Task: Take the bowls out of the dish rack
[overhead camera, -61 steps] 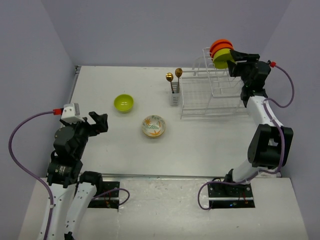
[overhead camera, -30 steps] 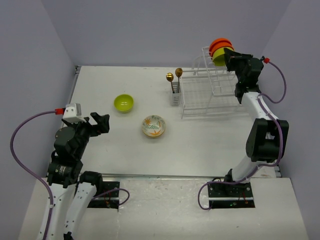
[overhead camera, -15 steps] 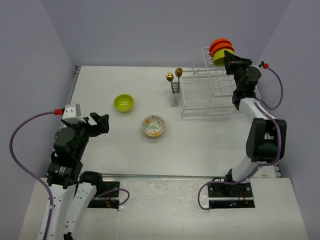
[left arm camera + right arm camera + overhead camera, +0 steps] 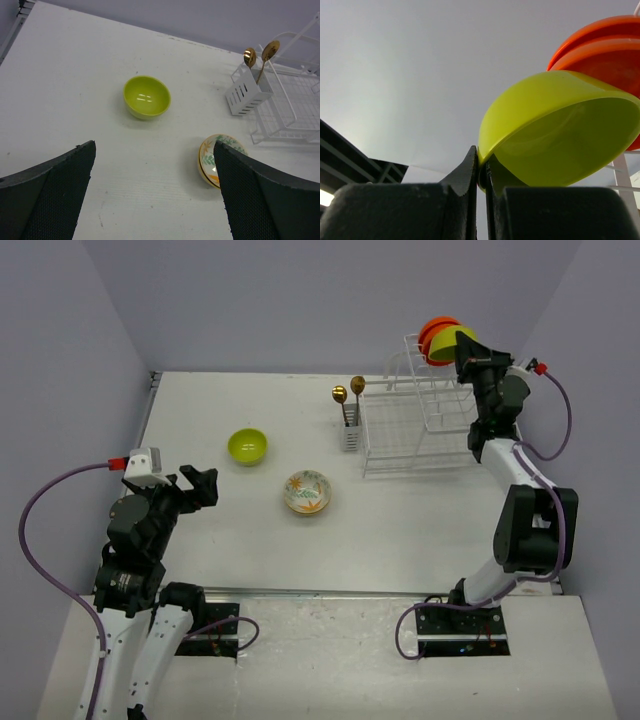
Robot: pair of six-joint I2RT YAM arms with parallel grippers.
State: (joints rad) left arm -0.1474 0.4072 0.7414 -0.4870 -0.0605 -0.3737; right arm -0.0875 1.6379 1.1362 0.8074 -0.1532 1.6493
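Note:
I should have my left gripper take my right gripper's bowl (image 4: 446,344) and stack it, because the matching lime-green bowl (image 4: 247,446) is near my left gripper, far from the rack.
My right gripper (image 4: 467,358) is shut on the rim of a lime-green bowl (image 4: 461,340) at the top of the white wire dish rack (image 4: 415,435). In the right wrist view the fingers pinch that bowl's (image 4: 560,135) edge at the gripper (image 4: 482,167). Two orange bowls (image 4: 437,332) stand on edge just behind it (image 4: 605,50). A second lime-green bowl (image 4: 247,446) and a cream floral bowl (image 4: 307,491) sit upright on the table. My left gripper (image 4: 198,485) hovers open near the front left, with both table bowls (image 4: 146,97) (image 4: 212,157) ahead of the gripper (image 4: 155,165).
Two gold spoons (image 4: 348,393) stand in the white cutlery caddy (image 4: 349,435) on the rack's left side, also seen from the left wrist as spoons (image 4: 260,52) in the caddy (image 4: 247,92). Grey walls close the table on three sides.
My right gripper has lifted a little and shifted right with the lime-green bowl, which now stands higher beside the orange bowls. The left arm has not moved.

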